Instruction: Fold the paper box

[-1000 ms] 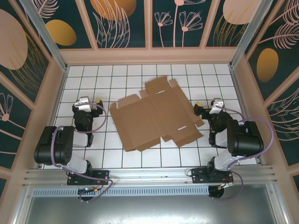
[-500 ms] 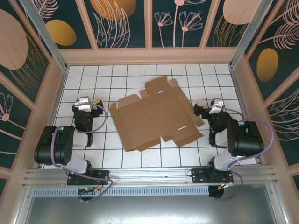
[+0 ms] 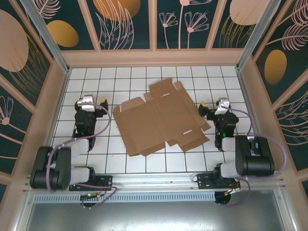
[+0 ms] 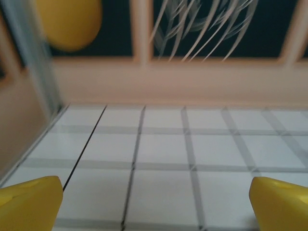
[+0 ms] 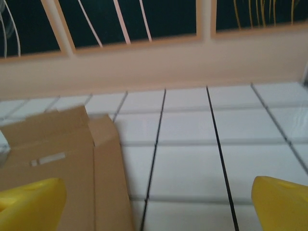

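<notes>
The whole sheet (image 3: pixel 161 118) will slide round and stay unfolded when I push it, because the paper box lies flat and crooked to the tile lines.
The paper box (image 3: pixel 159 118) lies flat and unfolded as a wide brown cardboard sheet in the middle of the white tiled table, its flaps spread out. To its left, my left gripper (image 3: pixel 90 102) is open, apart from the sheet. In the left wrist view this gripper (image 4: pixel 156 202) has wide-spread yellow fingertips (image 4: pixel 31 202) with only tiles between them. To the right of the sheet my right gripper (image 3: pixel 219 105) is open beside its right flap. In the right wrist view the box's edge (image 5: pixel 57 159) lies left of the gripper (image 5: pixel 156 204), in front of the left fingertip (image 5: pixel 31 204).
Beige enclosure walls (image 3: pixel 154 57) with dark patterned panels surround the tiled table (image 3: pixel 144 77) on three sides. An aluminium rail (image 3: pixel 154 180) carries both arm bases along the near edge. Bare tiles lie behind the sheet and along both sides.
Both arms have shifted: their upper links have dropped toward the near rail and the grippers have moved slightly farther away. The cardboard has not moved.
</notes>
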Action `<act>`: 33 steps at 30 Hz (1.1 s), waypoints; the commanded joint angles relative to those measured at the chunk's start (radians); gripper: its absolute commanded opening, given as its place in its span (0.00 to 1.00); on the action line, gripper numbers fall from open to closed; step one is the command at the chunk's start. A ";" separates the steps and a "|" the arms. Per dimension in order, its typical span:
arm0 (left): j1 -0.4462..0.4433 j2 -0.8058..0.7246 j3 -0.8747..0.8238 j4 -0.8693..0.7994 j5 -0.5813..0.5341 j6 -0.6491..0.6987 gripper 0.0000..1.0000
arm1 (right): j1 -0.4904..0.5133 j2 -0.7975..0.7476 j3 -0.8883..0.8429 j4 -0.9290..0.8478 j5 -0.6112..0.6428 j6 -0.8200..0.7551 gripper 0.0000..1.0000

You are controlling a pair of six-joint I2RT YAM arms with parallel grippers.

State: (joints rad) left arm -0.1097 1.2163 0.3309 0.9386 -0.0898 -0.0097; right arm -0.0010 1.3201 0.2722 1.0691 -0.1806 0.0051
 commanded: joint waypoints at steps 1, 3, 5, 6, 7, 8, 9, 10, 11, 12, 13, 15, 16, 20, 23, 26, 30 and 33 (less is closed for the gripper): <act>-0.143 -0.157 0.123 -0.194 0.044 0.087 0.99 | 0.118 -0.146 0.138 -0.189 0.154 0.049 0.99; -0.291 -0.185 0.248 -0.379 -0.062 0.090 0.99 | 0.249 -0.209 0.214 -0.276 0.208 0.053 0.99; -0.402 -0.181 0.380 -0.589 -0.191 0.039 0.99 | 0.398 -0.268 0.337 -0.487 0.346 0.054 0.99; -0.433 -0.174 0.442 -0.695 -0.275 -0.040 0.99 | 0.465 -0.289 0.420 -0.616 0.439 0.088 0.99; -0.438 -0.170 0.498 -0.797 -0.316 -0.142 0.99 | 0.504 -0.300 0.500 -0.739 0.471 0.129 0.99; -0.437 -0.157 0.575 -0.940 -0.352 -0.278 0.99 | 0.515 -0.310 0.578 -0.923 0.413 0.197 0.99; -0.436 -0.135 0.652 -1.075 -0.354 -0.345 0.99 | 0.503 -0.314 0.660 -1.060 0.340 0.220 0.99; -0.435 -0.114 0.719 -1.162 -0.357 -0.354 0.99 | 0.486 -0.322 0.696 -1.113 0.315 0.269 0.99; -0.436 -0.093 0.749 -1.230 -0.377 -0.382 0.99 | 0.442 -0.342 0.695 -1.114 0.224 0.315 0.99; -0.436 -0.081 0.743 -1.244 -0.396 -0.449 0.99 | 0.373 -0.359 0.681 -1.093 0.088 0.354 0.96; -0.436 -0.077 0.724 -1.226 -0.361 -0.462 0.99 | 0.328 -0.364 0.670 -1.083 0.029 0.416 0.94; -0.436 -0.058 0.694 -1.192 -0.196 -0.456 0.99 | 0.280 -0.315 0.722 -1.187 -0.022 0.473 0.94; -0.436 -0.041 0.686 -1.188 -0.134 -0.457 0.91 | 0.285 -0.269 0.766 -1.262 -0.037 0.457 0.94; -0.435 0.094 0.649 -1.193 -0.013 -0.480 0.16 | 0.422 -0.110 0.824 -1.442 0.074 0.446 0.91; -0.436 0.183 0.611 -1.149 0.049 -0.536 0.00 | 0.464 -0.049 0.756 -1.442 0.080 0.465 0.55; -0.435 0.264 0.603 -1.093 0.102 -0.613 0.00 | 0.493 0.014 0.699 -1.428 0.109 0.505 0.17; -0.435 0.361 0.602 -1.050 0.150 -0.681 0.00 | 0.528 0.074 0.632 -1.361 0.112 0.516 0.15; -0.435 0.413 0.582 -1.041 0.152 -0.710 0.00 | 0.533 0.142 0.616 -1.362 0.145 0.543 0.00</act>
State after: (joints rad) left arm -0.5453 1.5944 0.9306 -0.1452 0.0227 -0.6487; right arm 0.5232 1.4204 0.9062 -0.3145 -0.0830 0.5083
